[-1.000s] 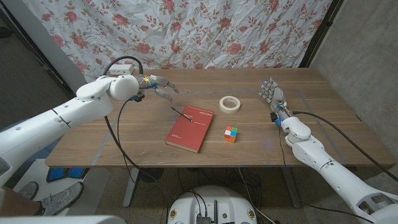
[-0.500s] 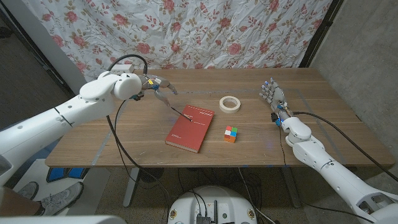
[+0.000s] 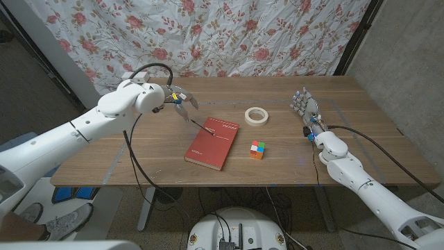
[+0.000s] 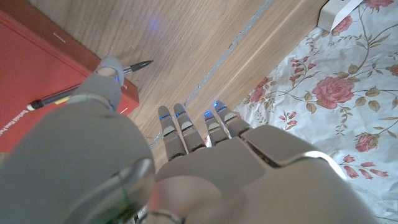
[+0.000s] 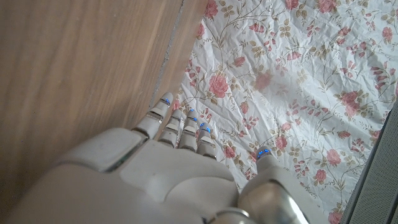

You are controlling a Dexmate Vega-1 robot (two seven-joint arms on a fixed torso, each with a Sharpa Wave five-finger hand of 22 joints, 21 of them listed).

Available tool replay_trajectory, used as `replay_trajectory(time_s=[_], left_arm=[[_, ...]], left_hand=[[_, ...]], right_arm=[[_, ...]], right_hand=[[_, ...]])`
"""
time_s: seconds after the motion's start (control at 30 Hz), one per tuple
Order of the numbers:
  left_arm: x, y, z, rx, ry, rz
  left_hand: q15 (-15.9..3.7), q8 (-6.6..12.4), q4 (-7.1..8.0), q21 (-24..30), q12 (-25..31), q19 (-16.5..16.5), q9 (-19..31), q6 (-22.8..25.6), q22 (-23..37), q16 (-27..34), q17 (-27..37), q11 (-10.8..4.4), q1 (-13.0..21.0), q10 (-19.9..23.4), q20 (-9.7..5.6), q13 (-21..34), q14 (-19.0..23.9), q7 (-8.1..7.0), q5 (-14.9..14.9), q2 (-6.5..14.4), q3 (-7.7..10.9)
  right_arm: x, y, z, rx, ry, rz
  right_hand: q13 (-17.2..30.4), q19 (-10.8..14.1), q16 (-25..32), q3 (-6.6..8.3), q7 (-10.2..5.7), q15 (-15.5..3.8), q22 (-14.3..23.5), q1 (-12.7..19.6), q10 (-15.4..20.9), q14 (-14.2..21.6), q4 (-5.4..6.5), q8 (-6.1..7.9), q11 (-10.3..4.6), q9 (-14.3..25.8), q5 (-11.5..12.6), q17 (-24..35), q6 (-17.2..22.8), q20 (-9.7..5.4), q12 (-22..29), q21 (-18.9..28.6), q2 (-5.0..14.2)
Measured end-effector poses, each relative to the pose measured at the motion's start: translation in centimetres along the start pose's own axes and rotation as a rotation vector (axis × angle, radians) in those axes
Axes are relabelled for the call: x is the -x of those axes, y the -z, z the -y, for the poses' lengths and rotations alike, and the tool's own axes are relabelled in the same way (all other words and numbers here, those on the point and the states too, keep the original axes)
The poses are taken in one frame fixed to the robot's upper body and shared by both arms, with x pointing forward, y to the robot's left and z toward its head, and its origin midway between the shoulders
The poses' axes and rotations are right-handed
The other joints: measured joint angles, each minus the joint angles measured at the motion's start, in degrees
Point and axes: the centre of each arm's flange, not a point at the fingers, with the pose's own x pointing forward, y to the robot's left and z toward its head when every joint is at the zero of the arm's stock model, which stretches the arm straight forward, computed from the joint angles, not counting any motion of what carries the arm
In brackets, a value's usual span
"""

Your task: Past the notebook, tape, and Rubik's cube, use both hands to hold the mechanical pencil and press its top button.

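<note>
The pencil tip [image 3: 193,121] hangs over the notebook's corner, so the mechanical pencil's top button [image 3: 213,134] will stick out toward the robot's right gripper when the robot carries the pencil.
A dark mechanical pencil [image 3: 204,126] lies slanted across the far left corner of the red notebook [image 3: 212,143], its tip [image 4: 142,64] sticking out over the wood. My left hand [image 3: 180,102] hovers just left of and behind that corner, fingers apart, holding nothing; its thumb [image 4: 106,78] shows close to the pencil [image 4: 59,96] over the notebook's [image 4: 31,74] edge. A roll of tape [image 3: 256,116] lies right of the notebook, a Rubik's cube [image 3: 257,149] in front of it. My right hand [image 3: 304,106] stands far right, fingers straight, empty.
A flowered cloth [image 3: 208,35] hangs behind the table's far edge [image 3: 263,77]. Black cables [image 3: 132,153] loop from my left arm down across the table's left part. Bare wood [image 3: 374,139] lies around my right arm.
My left hand has moved right, closer to the pencil and the notebook's far left corner. The right hand, pencil, tape and cube have stayed put.
</note>
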Motion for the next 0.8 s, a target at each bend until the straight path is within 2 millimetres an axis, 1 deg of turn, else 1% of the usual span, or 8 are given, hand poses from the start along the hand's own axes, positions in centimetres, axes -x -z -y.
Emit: replay_trajectory(time_s=[0.07, 0.17, 0.23, 0.43, 0.47, 0.57, 0.77, 0.8], left_arm=[[-0.1, -0.1, 0.1, -0.010, 0.004, -0.004], [-0.4, -0.3, 0.2, -0.018, 0.008, -0.005], [-0.5, -0.3, 0.2, -0.016, 0.008, -0.005], [-1.0, -0.6, 0.7, -0.018, 0.016, 0.002], [-1.1, -0.6, 0.8, -0.018, 0.016, 0.003], [-1.3, -0.8, 1.0, -0.015, 0.016, 0.008], [-1.7, -1.1, 1.6, -0.007, 0.013, 0.017], [-1.7, -1.1, 1.6, -0.007, 0.011, 0.017]], left_hand=[[0.00, 0.00, 0.24, 0.00, 0.20, 0.00, 0.00, 0.34, 0.00, 0.00, 0.00, -0.15, 0.29, 0.51, 0.00, 0.00, 0.00, -0.16, 0.00, 0.29, -0.24], [0.00, 0.12, 0.00, 0.00, 0.27, 0.00, 0.00, 0.76, 0.00, 0.00, -0.12, -0.13, 0.55, 0.94, 0.00, 0.00, 0.00, -0.16, 0.00, 0.04, -0.48], [-0.19, 0.44, 0.00, 0.26, 0.27, 0.00, 0.00, 1.16, 0.00, 0.00, -0.16, -0.13, 1.05, 1.31, 0.00, 0.00, 0.23, -0.16, 0.00, 0.43, -0.47], [0.01, 0.45, 0.00, 0.27, 0.27, 0.00, 0.00, 2.30, 0.00, 0.00, -0.16, -0.19, 2.86, 3.08, 0.00, 0.00, 1.25, -0.28, 0.00, 2.25, -0.48], [0.01, 0.45, 0.00, 0.27, 0.27, 0.02, -0.01, 2.72, -0.01, 0.00, -0.16, -0.02, 3.02, 3.25, -0.02, 0.00, 1.25, -0.26, 0.00, 2.41, -0.48], [0.01, 0.45, 0.00, 0.27, 0.27, 0.28, -0.01, 3.01, -0.01, 0.00, -0.15, -0.21, 3.68, 3.89, -0.16, 0.00, 1.87, -0.16, 0.00, 3.06, -0.48], [-0.31, 0.45, 0.00, 0.27, 0.27, 0.44, -0.01, 3.24, -0.01, 0.00, -0.15, -0.12, 4.29, 4.59, 0.00, 0.00, 2.18, -0.34, 0.00, 3.68, -0.47], [-0.30, 0.45, 0.00, 0.27, 0.27, 0.44, -0.01, 3.43, -0.01, 0.00, -0.15, -0.12, 4.29, 4.59, 0.00, 0.00, 2.18, -0.15, 0.00, 3.68, -0.47]], right_arm=[[0.1, 0.0, 0.0, -0.001, 0.001, 0.000], [0.1, 0.0, 0.0, -0.002, 0.005, -0.001], [0.2, 0.0, 0.0, -0.002, 0.005, 0.000], [0.2, 0.0, -0.1, -0.002, 0.009, -0.002], [0.2, 0.0, -0.1, -0.001, 0.009, -0.002], [0.2, 0.1, -0.1, 0.000, 0.010, -0.003], [0.2, 0.1, -0.3, 0.001, 0.011, -0.005], [0.1, 0.1, -0.3, 0.001, 0.011, -0.005]], right_hand=[[0.00, 0.00, 0.00, 0.00, 0.00, 0.00, 0.00, 0.00, 0.00, 0.00, 0.00, 0.00, 0.00, 0.00, 0.00, 0.00, 0.00, 0.00, 0.00, 0.00, 0.00], [0.00, 0.00, 0.00, 0.00, 0.00, 0.00, 0.00, 0.00, 0.00, 0.00, 0.00, 0.00, 0.00, 0.00, 0.00, 0.00, 0.00, 0.00, 0.00, 0.00, 0.00], [0.00, 0.00, 0.00, 0.00, 0.00, 0.00, 0.00, 0.00, 0.00, 0.00, 0.00, 0.00, 0.00, 0.00, 0.00, 0.00, 0.00, 0.00, 0.00, 0.00, 0.00], [0.00, 0.00, 0.00, 0.00, 0.00, 0.00, 0.00, 0.00, 0.00, 0.00, 0.00, 0.00, 0.00, 0.00, 0.00, 0.00, 0.00, 0.00, 0.00, 0.00, 0.00], [0.00, 0.00, 0.00, 0.00, 0.00, 0.00, 0.00, 0.00, 0.00, 0.00, 0.00, 0.00, 0.00, 0.00, 0.00, -0.04, 0.00, 0.00, 0.00, 0.00, 0.00], [0.00, 0.00, 0.00, 0.00, 0.00, 0.00, 0.00, 0.00, 0.00, 0.00, 0.00, 0.00, 0.00, 0.00, 0.00, -0.25, 0.00, 0.00, 0.00, 0.00, 0.00], [0.00, 0.00, 0.00, 0.00, 0.00, 0.00, 0.00, 0.00, -0.01, 0.00, 0.00, 0.00, 0.00, 0.00, 0.00, -0.25, 0.00, 0.00, 0.00, 0.00, 0.00], [0.00, 0.00, 0.00, 0.00, 0.00, 0.00, 0.00, 0.00, -0.01, 0.00, 0.00, 0.00, 0.00, 0.00, 0.00, -0.25, 0.00, 0.00, 0.00, 0.00, 0.00]])
